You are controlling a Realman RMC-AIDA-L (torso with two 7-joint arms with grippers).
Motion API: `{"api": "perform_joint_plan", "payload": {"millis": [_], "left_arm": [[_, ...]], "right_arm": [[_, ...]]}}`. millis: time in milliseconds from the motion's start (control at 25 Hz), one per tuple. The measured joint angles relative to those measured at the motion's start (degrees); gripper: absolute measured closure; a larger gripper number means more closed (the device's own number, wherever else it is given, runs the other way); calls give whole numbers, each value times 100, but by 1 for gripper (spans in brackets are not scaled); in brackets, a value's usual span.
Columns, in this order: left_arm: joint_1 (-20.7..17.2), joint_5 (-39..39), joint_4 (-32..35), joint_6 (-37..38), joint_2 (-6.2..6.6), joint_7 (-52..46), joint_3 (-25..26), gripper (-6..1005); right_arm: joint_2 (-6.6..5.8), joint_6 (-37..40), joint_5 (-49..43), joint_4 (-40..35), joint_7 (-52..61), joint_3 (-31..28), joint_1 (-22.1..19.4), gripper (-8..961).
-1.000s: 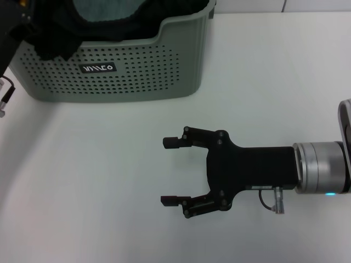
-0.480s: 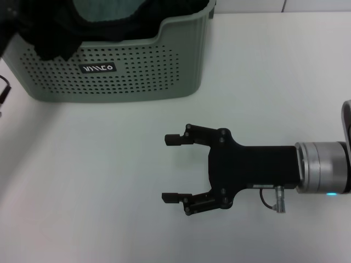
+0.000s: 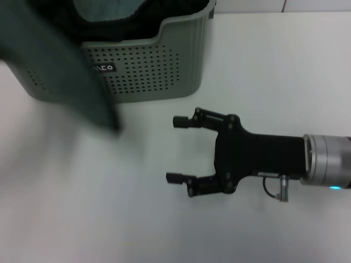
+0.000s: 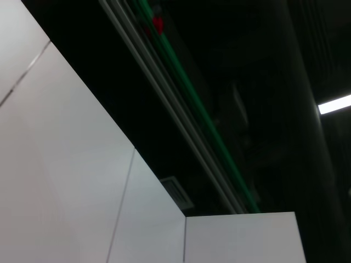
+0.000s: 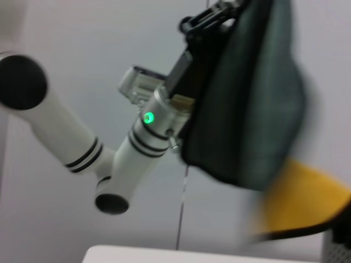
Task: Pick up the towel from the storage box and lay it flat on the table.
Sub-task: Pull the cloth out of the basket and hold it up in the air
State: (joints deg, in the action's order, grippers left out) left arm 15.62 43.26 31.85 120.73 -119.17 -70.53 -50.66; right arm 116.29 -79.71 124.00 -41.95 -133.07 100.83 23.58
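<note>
My left gripper should keep bringing the towel [image 3: 82, 85] over, as it hangs free facing my right gripper's open fingers [image 3: 180, 150], until the towel's edge meets those fingers.
The towel [image 3: 60, 71], dark teal and blurred, hangs in the air in front of the left half of the storage box [image 3: 148, 71], its lower corner reaching down over the table [image 3: 274, 66]. The right wrist view shows the towel [image 5: 247, 109] dangling from my left gripper [image 5: 216, 13], which is shut on its top edge. That gripper is outside the head view. My right gripper [image 3: 173, 149] hovers open over the table in front of the box, to the right of the towel, with nothing between its fingers.
Black fabric [image 3: 137, 16] and a paler teal cloth [image 3: 104, 8] lie inside the box. A yellow cloth [image 5: 307, 197] shows beneath the hanging towel in the right wrist view. The left wrist view shows only a wall and a dark ceiling.
The towel has come up out of the box and now swings in front of its left side. The right gripper has shifted slightly up and to the right, still open.
</note>
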Motion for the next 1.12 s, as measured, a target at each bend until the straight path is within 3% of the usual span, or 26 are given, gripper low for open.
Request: {"api": "perform_joint_plan", "payload": {"millis": [240, 1120], "left_arm": [[-94, -156, 175, -179, 130, -24, -690, 986], [-42, -44, 55, -361, 44, 297, -1060, 976]], "right_arm": [[-1, 1, 413, 53, -157, 19, 2, 71], [-1, 96, 838, 481, -93, 411, 582, 72]]}}
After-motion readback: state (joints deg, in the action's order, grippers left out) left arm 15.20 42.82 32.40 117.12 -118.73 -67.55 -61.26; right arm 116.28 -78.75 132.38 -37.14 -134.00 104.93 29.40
